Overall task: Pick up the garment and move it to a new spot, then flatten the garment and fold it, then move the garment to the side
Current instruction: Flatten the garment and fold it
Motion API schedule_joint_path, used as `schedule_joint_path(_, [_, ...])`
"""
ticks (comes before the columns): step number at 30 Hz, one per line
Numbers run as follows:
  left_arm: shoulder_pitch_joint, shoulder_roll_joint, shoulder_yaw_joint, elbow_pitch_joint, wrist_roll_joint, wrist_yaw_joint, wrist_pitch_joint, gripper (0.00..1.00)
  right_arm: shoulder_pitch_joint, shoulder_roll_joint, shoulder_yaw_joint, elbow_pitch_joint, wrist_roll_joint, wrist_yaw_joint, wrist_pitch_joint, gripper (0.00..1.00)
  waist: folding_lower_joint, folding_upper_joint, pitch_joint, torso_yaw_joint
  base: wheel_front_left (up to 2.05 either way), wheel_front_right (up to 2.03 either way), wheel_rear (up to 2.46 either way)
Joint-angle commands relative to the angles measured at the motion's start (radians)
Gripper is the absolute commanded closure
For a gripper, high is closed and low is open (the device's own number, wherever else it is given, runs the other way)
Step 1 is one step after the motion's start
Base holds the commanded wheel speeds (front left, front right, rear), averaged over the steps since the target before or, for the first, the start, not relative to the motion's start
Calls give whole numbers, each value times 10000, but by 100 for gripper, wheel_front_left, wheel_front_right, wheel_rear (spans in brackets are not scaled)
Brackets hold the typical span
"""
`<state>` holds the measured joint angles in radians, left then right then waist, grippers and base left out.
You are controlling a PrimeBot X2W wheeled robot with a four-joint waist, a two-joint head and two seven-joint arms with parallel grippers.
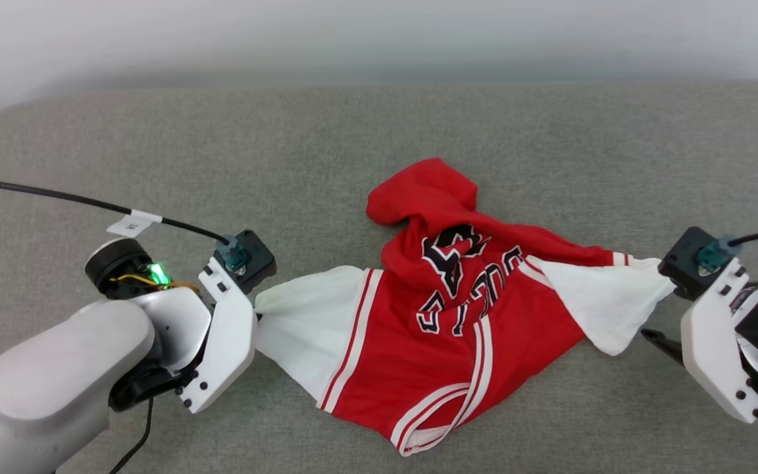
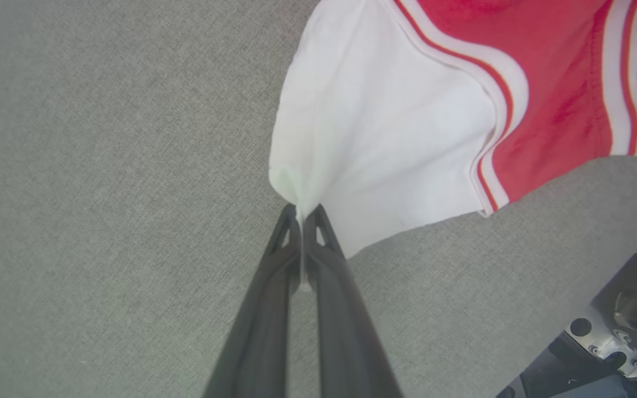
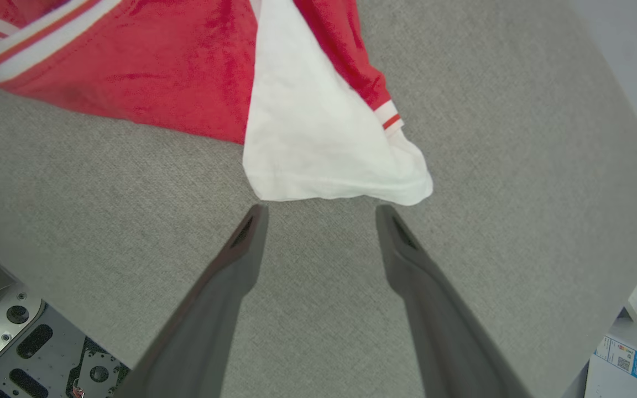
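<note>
My gripper will lift and spread the garment [image 1: 431,351], which will open out into a long, wide body, since bunched red folds [image 1: 426,201] hide part of the black lettering.
The garment [image 1: 445,329] lies crumpled on the grey cloth table [image 1: 353,131], red with white sleeves, striped trim and black lettering facing up. My left gripper [image 2: 302,211] is shut on the tip of the left white sleeve [image 2: 374,138], which bunches into its fingertips; in the head view the left gripper [image 1: 257,317] meets that sleeve's corner. My right gripper [image 3: 321,210] stands open just short of the right white sleeve's [image 3: 318,149] hem, both fingers apart from the cloth. In the head view the right gripper [image 1: 658,309] sits at the right sleeve's [image 1: 603,296] end.
The table's rounded far corners and back edge [image 1: 379,85] meet a pale wall. A black cable [image 1: 56,193] runs to the left wrist. The robot's metal base [image 3: 14,331] shows below the table's near edge, and a white labelled box [image 3: 620,359] sits on the floor.
</note>
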<state>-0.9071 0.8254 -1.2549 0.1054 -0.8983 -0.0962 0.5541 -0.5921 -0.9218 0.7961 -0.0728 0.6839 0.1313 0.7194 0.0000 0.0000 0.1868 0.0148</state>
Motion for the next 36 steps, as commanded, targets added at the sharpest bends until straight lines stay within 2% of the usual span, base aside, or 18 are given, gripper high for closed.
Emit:
schedule_joint_path(1, [-159, -68, 55, -29, 114, 42, -50, 100, -345, 34, 242, 120, 130, -11, 258, 0, 0, 0, 260, 179, 0, 0, 0])
schedule_joint_path(5, [-409, -224, 105, -85, 257, 24, -109, 100, -915, 214, 1060, 676, 364, -11, 739, 0, 0, 0, 700, 402, 0, 0, 0])
schedule_joint_path(10, [-640, -396, 161, -25, 356, -9, -219, 100, -1256, 453, 1677, 1311, 702, -11, 793, 0, 0, 0, 1085, 594, 0, 0, 0])
schedule_joint_path(17, [-827, -584, 202, 241, 485, -73, -570, 100, -1247, 708, 3454, 2212, 1106, -9, 443, 0, 0, 0, 1516, 762, 0, 0, 0])
schedule_joint_path(20, [-811, -594, 201, 344, 472, -81, -650, 100, -1361, 750, 3758, 2347, 1104, -9, 174, 0, 0, 0, 1527, 745, 0, 0, 0])
schedule_joint_path(21, [-783, -597, 208, 412, 457, -88, -707, 100, -1469, 795, 3858, 2423, 1111, -14, -20, 100, 0, 0, 1494, 721, 0, 0, 0])
schedule_joint_path(27, [-290, -624, 180, 795, 299, -79, -1159, 100, -2011, 575, 3890, 2506, 1269, -9, -1454, 100, 0, 0, 759, 488, 0, 0, 0])
schedule_joint_path(31, [103, -509, 277, 922, 130, 117, -1604, 100, -1925, -57, 3778, 2095, 1402, -11, -2337, 100, 0, 0, -40, 335, 0, 0, 0])
schedule_joint_path(36, [411, -145, 559, 687, -140, 379, -2050, 100, -1608, -996, 3218, 1195, 1856, -11, -2875, 100, 0, 0, -807, 176, 0, 0, 0])
